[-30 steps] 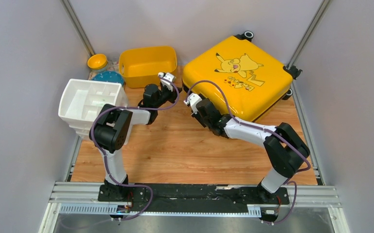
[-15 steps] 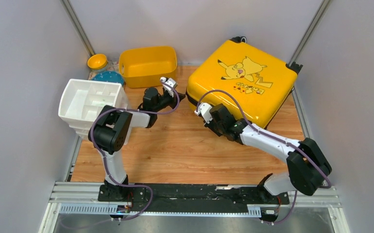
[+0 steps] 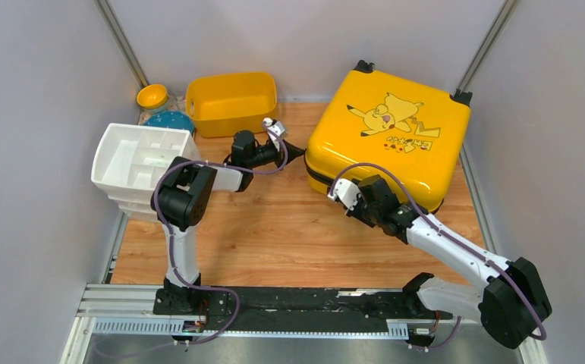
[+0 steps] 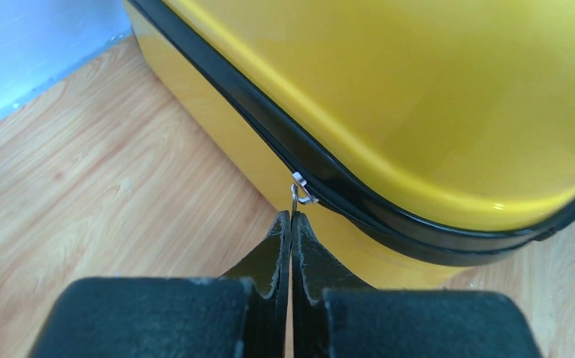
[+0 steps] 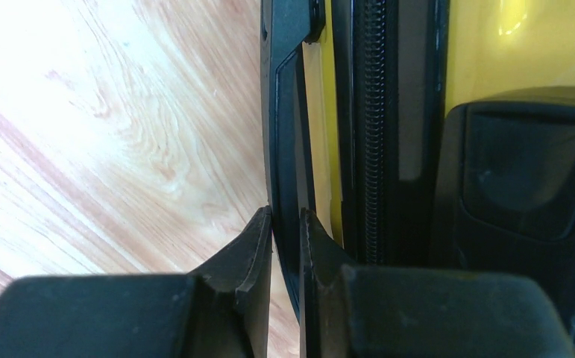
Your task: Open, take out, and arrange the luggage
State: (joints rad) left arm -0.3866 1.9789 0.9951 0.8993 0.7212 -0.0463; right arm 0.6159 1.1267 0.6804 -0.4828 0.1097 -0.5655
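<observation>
The suitcase's side with the zipper pull (image 3: 324, 120) runs toward the back wall; my grippers should release and turn the suitcase by its corners (image 3: 313, 176) to bring that side closer.
The luggage (image 3: 395, 136) is a yellow hard-shell suitcase with a cartoon print, lying flat and closed at the back right. My left gripper (image 3: 297, 152) is at its left corner. In the left wrist view its fingers (image 4: 291, 218) are shut on the small metal zipper pull (image 4: 300, 195), which hangs from the black zipper trim (image 4: 344, 186). My right gripper (image 3: 363, 188) is at the suitcase's near side. In the right wrist view it (image 5: 286, 218) is shut on the black carry handle (image 5: 284, 127), beside the zipper teeth (image 5: 374, 112).
A plain yellow tub (image 3: 232, 102) stands at the back middle. A white compartmented organiser (image 3: 141, 161) sits at the left edge. Behind it are a small yellow bowl (image 3: 152, 96) and a blue plate (image 3: 171, 121). Grey walls close in on both sides.
The suitcase has swung round and shifted right, dragged by the right gripper on its handle. The left gripper followed to the right, still holding the zipper pull.
</observation>
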